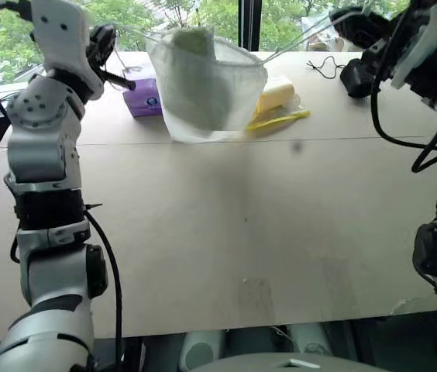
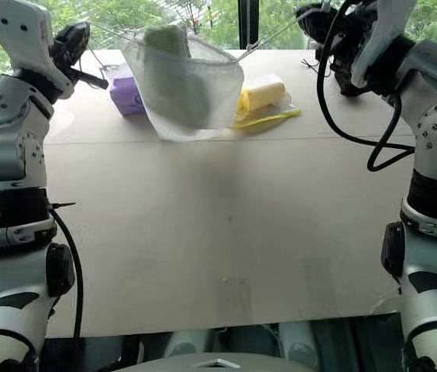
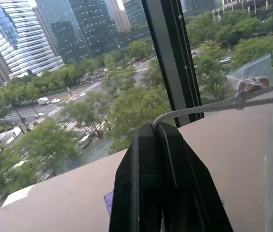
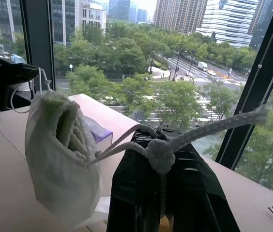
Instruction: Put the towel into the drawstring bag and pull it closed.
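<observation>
Next, my right gripper pulls the knotted cord [image 4: 159,155] down and away from the bag before lowering it, because the hanging bag's opening gapes [image 1: 218,54] around the towel.
The white drawstring bag [image 1: 203,89] hangs in the air above the far side of the table, strung between my two grippers by its cords. The light green towel [image 1: 192,39] sits inside it, its top showing through the gathered mouth [image 4: 71,123]. My left gripper [image 1: 108,39] is up at the left of the bag, and in the left wrist view it [image 3: 154,129] is shut on a white cord that runs off toward the bag. At the bag's right, my raised right gripper [image 1: 348,23] is shut on the knotted cord [image 4: 159,152].
On the tan table [image 1: 242,232], behind and below the hanging bag, lie a purple tissue pack [image 1: 144,94] and a clear plastic bag of yellow items [image 1: 278,102]. A small black pouch [image 1: 356,77] with a thin cord [image 1: 323,66] lies at the far right. A window stands right behind the table.
</observation>
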